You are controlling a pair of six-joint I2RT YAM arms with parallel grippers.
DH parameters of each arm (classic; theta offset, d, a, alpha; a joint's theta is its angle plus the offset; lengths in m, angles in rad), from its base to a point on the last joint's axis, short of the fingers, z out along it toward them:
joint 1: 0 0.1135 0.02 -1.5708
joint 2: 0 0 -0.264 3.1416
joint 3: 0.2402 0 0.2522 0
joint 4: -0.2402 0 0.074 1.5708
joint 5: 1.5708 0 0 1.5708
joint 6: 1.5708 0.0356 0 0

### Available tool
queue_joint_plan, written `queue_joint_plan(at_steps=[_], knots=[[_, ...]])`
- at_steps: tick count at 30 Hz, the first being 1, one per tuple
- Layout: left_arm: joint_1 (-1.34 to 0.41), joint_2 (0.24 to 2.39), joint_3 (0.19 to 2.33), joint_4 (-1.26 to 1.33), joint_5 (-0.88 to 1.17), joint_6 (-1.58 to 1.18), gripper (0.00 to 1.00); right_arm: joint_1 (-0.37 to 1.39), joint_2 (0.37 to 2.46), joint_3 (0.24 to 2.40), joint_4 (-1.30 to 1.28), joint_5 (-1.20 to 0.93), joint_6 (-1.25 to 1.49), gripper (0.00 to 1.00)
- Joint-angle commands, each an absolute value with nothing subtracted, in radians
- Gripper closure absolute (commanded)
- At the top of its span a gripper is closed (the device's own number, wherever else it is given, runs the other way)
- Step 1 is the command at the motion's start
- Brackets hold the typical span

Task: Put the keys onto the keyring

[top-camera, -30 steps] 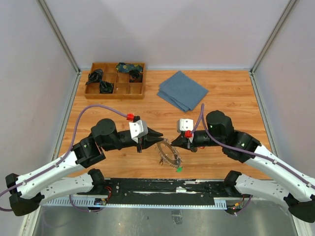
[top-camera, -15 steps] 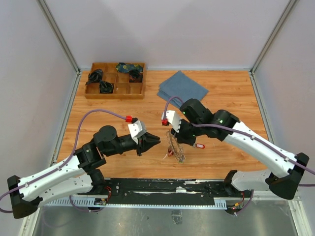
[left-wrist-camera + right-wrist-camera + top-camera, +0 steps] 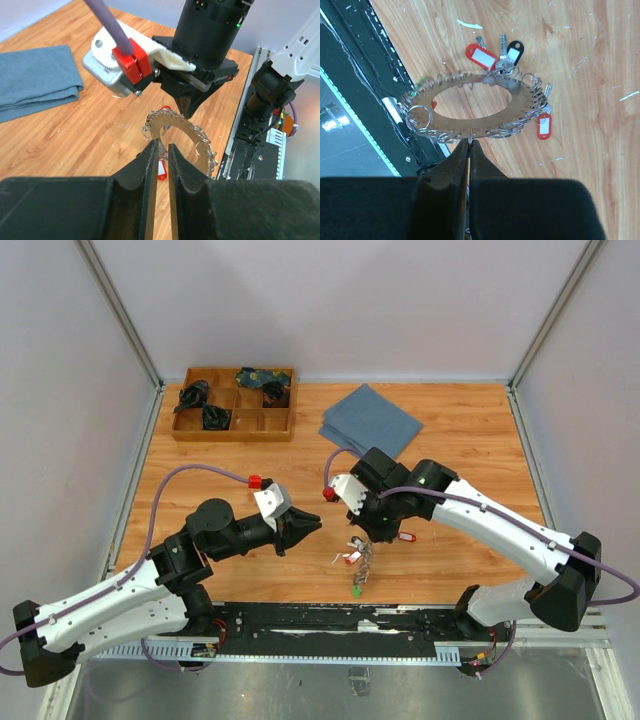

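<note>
The keyring hanging (image 3: 361, 565) toward the black bar needs to reach my left gripper, so my right gripper should turn to face that gripper and bring the keyring's rim to its fingers (image 3: 325, 524).
The keyring (image 3: 520, 107) is a flat metal ring edged with many small wire loops. It hangs from my right gripper (image 3: 470, 142), which is shut on one loop at its rim. Keys with red (image 3: 478, 56), black (image 3: 514, 51) and red (image 3: 544, 126) tags dangle from it. From above, the keyring (image 3: 365, 562) hangs on edge under the right gripper (image 3: 367, 536), a green tag (image 3: 357, 591) lowest. My left gripper (image 3: 163, 145) points at the keyring's (image 3: 192, 132) near rim. Its jaws stand a narrow slit apart with nothing between them. A red-tagged key (image 3: 404, 536) lies on the wood.
A wooden compartment tray (image 3: 233, 405) with dark bundles stands at the back left. A folded blue cloth (image 3: 371, 423) lies at the back centre. The black rail (image 3: 330, 618) runs along the table's near edge, just below the hanging keyring.
My right arm swung in towards the centre and lowered the hanging keyring. The left gripper edged left and its jaws narrowed a little.
</note>
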State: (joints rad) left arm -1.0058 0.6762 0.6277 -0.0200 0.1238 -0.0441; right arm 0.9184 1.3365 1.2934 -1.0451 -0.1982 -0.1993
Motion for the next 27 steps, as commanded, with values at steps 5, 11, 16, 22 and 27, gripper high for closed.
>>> queue_joint_plan(at_steps=[5, 11, 16, 22, 27], knots=[[-1.012, 0.653, 0.626, -0.009, 0.101, -0.055, 0.81, 0.939, 1.358, 1.222, -1.023, -0.207, -0.155, 1.0], [-1.012, 0.652, 0.629, -0.011, 0.099, -0.052, 0.81, 0.939, 1.335, 1.177, -0.955, -0.211, -0.136, 1.0], [-1.012, 0.65, 0.633, -0.008, 0.104, -0.051, 0.82, 0.939, 1.233, 1.127, -0.823, -0.205, -0.12, 1.0], [-1.012, 0.65, 0.633, 0.001, 0.113, -0.052, 0.82, 0.939, 1.051, 0.988, -0.579, -0.274, -0.118, 1.0], [-1.012, 0.652, 0.629, 0.002, 0.12, -0.057, 0.82, 0.938, 0.882, 0.843, -0.341, -0.359, -0.093, 1.0]])
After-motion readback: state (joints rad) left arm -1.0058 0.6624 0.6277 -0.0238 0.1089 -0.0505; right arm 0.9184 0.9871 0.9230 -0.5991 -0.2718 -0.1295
